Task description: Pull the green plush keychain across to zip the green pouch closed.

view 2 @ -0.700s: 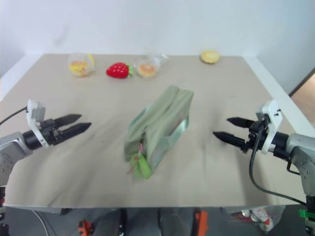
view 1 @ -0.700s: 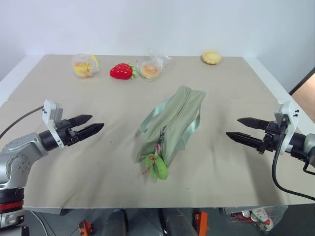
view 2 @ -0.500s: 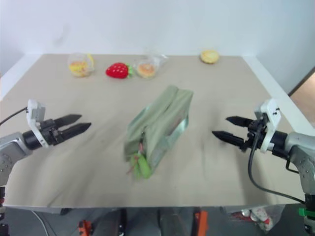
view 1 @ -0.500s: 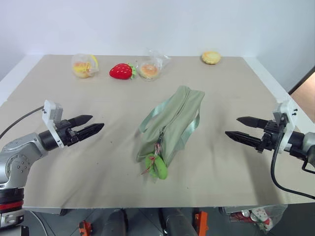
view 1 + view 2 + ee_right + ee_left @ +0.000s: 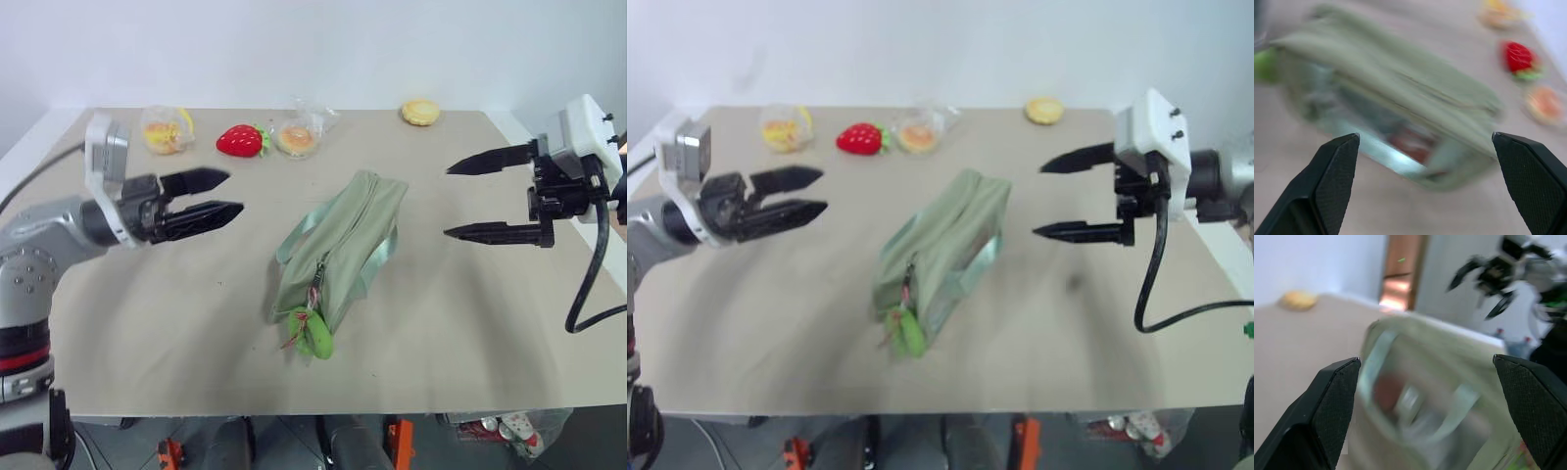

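Next, my right gripper grabs the pouch's far end and turns the keychain toward my left gripper, because the green pouch lies at a slant with its keychain at the pouch's near end.
The green pouch lies slanted in the middle of the table, its zipper running along the top. The green plush keychain on its red cord rests at the pouch's near end. My left gripper hovers open to the left of the pouch, pointing at it, with nothing between its fingers. My right gripper hangs open to the right of the pouch's far end, also empty. The left wrist view looks along the pouch toward the right gripper. The right wrist view faces the pouch's clear side.
A red plush strawberry lies at the back between two clear bags of toy food. A yellow toy bun sits at the far right. The beige table cover ends at a near edge.
Both arms have risen well above the table. The left gripper has moved right, closer to the pouch, and the right gripper has swung up and inward. The pouch and keychain have not moved.
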`<state>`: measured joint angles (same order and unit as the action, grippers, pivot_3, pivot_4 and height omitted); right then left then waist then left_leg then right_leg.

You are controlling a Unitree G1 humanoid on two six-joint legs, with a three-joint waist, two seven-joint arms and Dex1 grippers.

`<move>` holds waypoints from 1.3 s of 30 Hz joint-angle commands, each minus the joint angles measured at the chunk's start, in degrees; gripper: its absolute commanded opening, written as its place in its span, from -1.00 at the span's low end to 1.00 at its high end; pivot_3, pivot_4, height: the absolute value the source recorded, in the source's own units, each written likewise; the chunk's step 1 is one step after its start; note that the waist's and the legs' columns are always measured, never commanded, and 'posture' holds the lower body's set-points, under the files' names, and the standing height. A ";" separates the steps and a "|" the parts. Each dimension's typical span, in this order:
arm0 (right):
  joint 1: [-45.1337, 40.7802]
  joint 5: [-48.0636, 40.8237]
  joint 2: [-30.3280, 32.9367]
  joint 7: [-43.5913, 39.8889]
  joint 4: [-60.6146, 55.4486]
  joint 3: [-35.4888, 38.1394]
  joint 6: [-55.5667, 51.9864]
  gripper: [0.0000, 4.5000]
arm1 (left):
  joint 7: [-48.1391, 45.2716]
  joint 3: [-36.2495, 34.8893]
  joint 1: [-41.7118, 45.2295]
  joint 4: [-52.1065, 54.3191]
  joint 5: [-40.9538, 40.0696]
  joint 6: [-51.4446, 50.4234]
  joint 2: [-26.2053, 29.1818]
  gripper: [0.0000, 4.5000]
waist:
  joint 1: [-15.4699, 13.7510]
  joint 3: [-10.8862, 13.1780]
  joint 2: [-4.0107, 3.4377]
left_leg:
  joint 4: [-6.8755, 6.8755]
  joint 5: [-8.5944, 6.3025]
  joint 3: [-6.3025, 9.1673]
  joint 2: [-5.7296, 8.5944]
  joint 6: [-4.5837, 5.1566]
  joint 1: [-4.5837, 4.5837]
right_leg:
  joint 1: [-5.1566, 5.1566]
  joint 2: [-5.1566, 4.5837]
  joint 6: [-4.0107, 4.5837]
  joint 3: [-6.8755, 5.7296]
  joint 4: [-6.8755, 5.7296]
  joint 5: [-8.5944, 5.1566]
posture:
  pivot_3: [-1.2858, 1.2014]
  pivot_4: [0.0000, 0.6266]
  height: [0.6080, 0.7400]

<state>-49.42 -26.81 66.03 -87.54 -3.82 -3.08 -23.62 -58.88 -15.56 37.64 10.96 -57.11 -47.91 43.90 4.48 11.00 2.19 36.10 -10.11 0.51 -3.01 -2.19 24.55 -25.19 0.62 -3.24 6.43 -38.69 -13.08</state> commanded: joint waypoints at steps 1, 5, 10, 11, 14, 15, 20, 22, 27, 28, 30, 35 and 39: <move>-6.15 1.60 -0.37 -4.86 1.63 -6.44 4.84 1.00 | 0.05 0.09 3.48 1.68 -3.19 -0.98 -0.56 0.99 | 0.02 0.01 -0.01 | 0.00 0.00 -0.01 0.00 0.00 0.01 | -0.01 0.00 0.00 0.01 0.00 0.00 | 0.03 -0.52 1.00; -11.87 1.95 -1.13 -4.96 3.96 -15.61 10.98 1.00 | 0.37 0.87 5.22 2.41 -4.24 -1.13 -1.79 0.99 | -0.02 0.03 -0.04 | -0.01 0.00 0.00 0.00 0.00 0.05 | -0.05 0.00 0.00 0.02 -0.01 0.00 | 0.03 -0.52 1.00; -16.72 2.22 -2.80 -4.96 7.36 -23.72 17.49 1.00 | 1.91 0.96 3.86 2.97 -3.95 -0.48 -2.86 0.99 | -0.01 0.03 -0.05 | -0.02 0.00 0.02 0.00 0.00 0.06 | -0.05 0.00 -0.06 0.01 -0.03 0.01 | 0.03 -0.52 1.00; -17.39 1.81 -2.84 -4.96 7.80 -24.84 18.26 1.00 | 2.32 0.81 3.53 3.07 -4.02 -0.39 -3.04 0.99 | -0.09 0.03 -0.05 | -0.02 0.00 0.02 0.00 0.00 0.07 | -0.06 0.00 -0.08 0.01 -0.03 0.02 | 0.03 -0.52 1.00; -18.98 1.24 -3.25 -4.96 8.64 -28.87 20.93 1.00 | 4.33 -0.34 2.18 3.68 -5.04 -0.27 -3.87 0.99 | -0.10 0.03 -0.05 | -0.01 0.00 0.04 0.02 0.00 0.09 | -0.05 -0.01 -0.19 0.01 -0.03 0.07 | 0.03 -0.52 1.00; -19.31 1.28 -3.66 -4.96 9.02 -29.89 21.61 1.00 | 4.75 -0.52 1.71 3.93 -5.22 -0.26 -4.01 0.99 | -0.10 0.03 -0.05 | -0.01 0.00 0.04 0.02 0.00 0.09 | -0.05 -0.01 -0.19 0.01 -0.03 0.08 | 0.03 -0.52 1.00; -20.15 4.14 -7.67 -4.96 13.08 -32.42 25.32 1.00 | 5.08 0.17 -2.71 6.37 -3.49 0.26 -3.23 0.99 | -0.04 0.03 -0.05 | 0.04 0.00 0.09 0.00 0.00 0.07 | -0.05 0.00 -0.17 -0.03 -0.13 0.09 | 0.03 -0.52 1.00; -20.32 5.35 -9.27 -4.96 15.17 -32.57 26.23 0.76 | 4.79 0.67 -4.37 7.18 -2.46 0.55 -2.50 1.00 | -0.02 0.03 -0.05 | 0.07 0.00 0.09 0.00 0.00 0.07 | -0.05 0.01 -0.16 -0.03 -0.16 0.09 | 0.03 -0.52 1.00; -19.77 7.38 -11.50 -4.96 18.54 -32.33 28.52 0.08 | 2.60 2.29 -8.88 8.19 2.43 2.58 0.54 1.00 | -0.14 0.04 -0.06 | 0.15 0.00 0.10 0.01 0.00 0.07 | -0.03 0.01 0.05 -0.04 -0.22 -0.03 | 0.03 -0.52 1.00; -19.68 6.96 -11.42 -4.96 18.46 -32.39 28.30 -0.16 | 2.05 2.31 -9.74 8.05 3.45 3.01 1.32 1.00 | -0.14 0.04 -0.06 | 0.17 0.00 0.10 0.01 0.00 0.08 | -0.04 0.00 0.05 -0.04 -0.22 -0.03 | 0.03 -0.52 1.00; -19.43 6.49 -10.79 -4.96 18.11 -32.88 28.65 -0.31 | 0.50 2.17 -11.63 7.96 5.54 4.18 3.24 1.00 | -0.15 0.04 -0.06 | 0.18 0.00 0.10 0.01 0.00 0.08 | -0.04 0.00 0.05 -0.04 -0.23 -0.03 | 0.03 -0.52 1.00; -19.12 6.29 -9.29 -4.96 18.01 -34.67 29.59 -0.99 | -3.25 0.94 -13.81 8.62 6.20 4.93 7.31 1.00 | -0.14 0.04 -0.07 | 0.17 0.00 0.10 -0.01 0.00 0.08 | -0.05 0.00 0.11 -0.05 -0.24 -0.06 | 0.03 -0.52 1.00; -19.72 11.15 -12.42 -4.96 22.02 -32.39 30.66 -0.99 | -4.18 0.40 -13.23 8.82 5.56 4.91 8.85 1.00 | -0.14 0.04 -0.06 | 0.18 0.00 0.09 -0.01 0.00 0.05 | -0.04 0.00 0.10 -0.05 -0.25 -0.06 | 0.03 -0.52 1.00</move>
<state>-67.92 -18.58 54.45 -89.85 15.98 -37.91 5.93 -62.50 -13.18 23.47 18.31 -51.15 -43.84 51.64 4.34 11.04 2.13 36.29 -10.11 0.60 -3.02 -2.19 24.59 -25.22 0.62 -3.14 6.37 -38.93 -13.13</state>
